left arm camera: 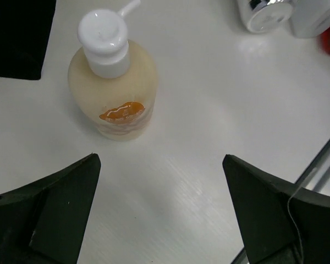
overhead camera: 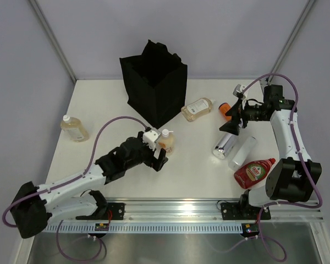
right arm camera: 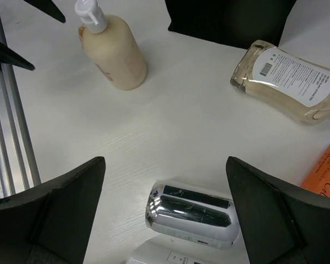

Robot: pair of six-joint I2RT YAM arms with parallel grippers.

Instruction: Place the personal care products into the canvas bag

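The peach pump bottle is standing upright, and its white pump head (overhead camera: pixel 165 132) is clear ahead of the robot's open left gripper, which should go on moving forward until the fingers are on both sides of its neck (overhead camera: pixel 165 137).
The black canvas bag (overhead camera: pixel 154 82) stands open at the back centre. The peach pump bottle (overhead camera: pixel 166 140) stands upright just beyond my open, empty left gripper (overhead camera: pixel 158 159); in the left wrist view the bottle (left arm camera: pixel 113 82) sits ahead of the gripper (left arm camera: pixel 160 159). My right gripper (overhead camera: pixel 232 122) is open and empty, hovering above the shiny silver bottle (overhead camera: pixel 225 146), which lies between the jaws in the right wrist view (right arm camera: pixel 192 212). The translucent white bottle (overhead camera: pixel 242 152) and red bottle (overhead camera: pixel 254 171) lie beside it. The orange bottle (overhead camera: pixel 225 109) lies behind the gripper.
A clear amber bottle with a label (overhead camera: pixel 198 108) lies right of the bag. Another amber bottle with a white cap (overhead camera: pixel 74 128) stands at the far left. A metal rail (overhead camera: pixel 170 206) runs along the table's near edge.
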